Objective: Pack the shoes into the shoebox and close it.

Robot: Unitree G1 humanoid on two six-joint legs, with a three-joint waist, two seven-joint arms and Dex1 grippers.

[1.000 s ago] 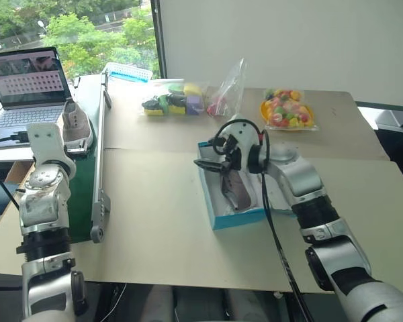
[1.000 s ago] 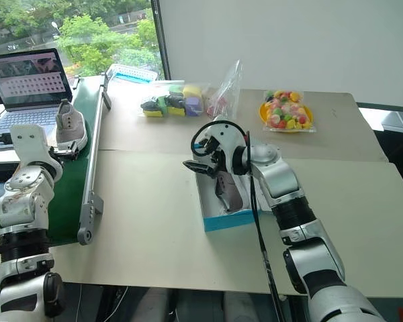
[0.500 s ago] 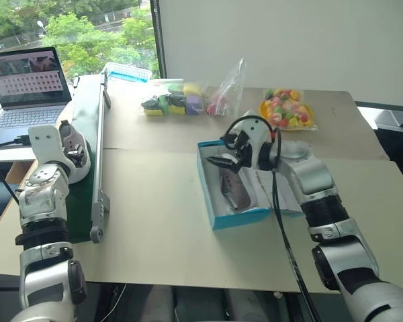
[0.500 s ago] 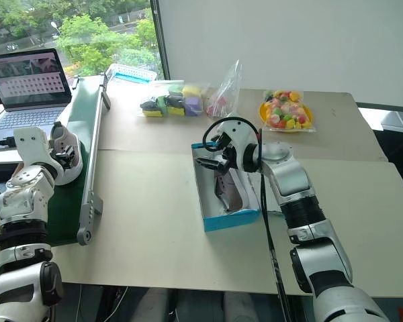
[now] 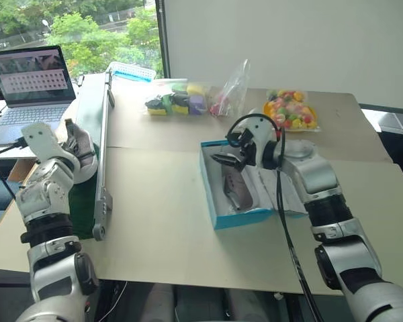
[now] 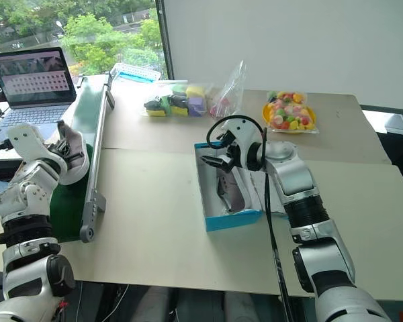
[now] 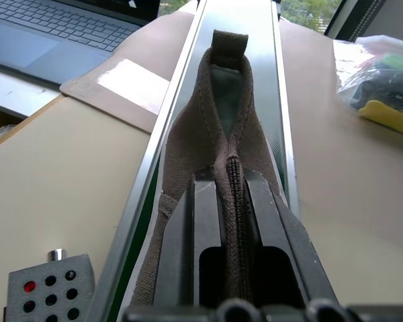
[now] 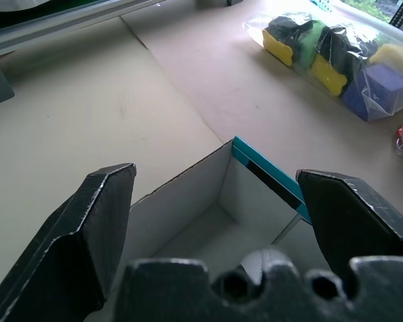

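Note:
My right gripper should lift off the shoebox and grasp the shoe's loose end (image 7: 229,57) before packing it, since my left gripper pinches the shoe's collar (image 7: 231,153) over the belt.
One grey-taupe shoe (image 7: 225,114) with a white sole stands upright on the green belt at the left, and my left gripper (image 5: 72,143) is shut on its heel collar. The left wrist view has both black fingers (image 7: 200,221) pressed against the collar's seam. The other shoe (image 5: 234,188) lies inside the open blue shoebox (image 5: 239,218) in the middle of the table. My right gripper (image 5: 226,161) hovers open over the box's far end. Between its spread fingers the right wrist view looks into the white corner of the shoebox (image 8: 269,178).
A green conveyor belt with a metal rail (image 5: 105,134) runs along the table's left side. An open laptop (image 5: 31,80) sits beyond it. At the back lie a clear bag of colourful blocks (image 5: 183,100) and a bag of sweets (image 5: 292,111). The box lid (image 5: 287,196) lies flat under my right arm.
My left gripper went from open to shut on the shoe's heel but has not yet lifted it off the belt. My right gripper stayed open and drifted slightly right over the box.

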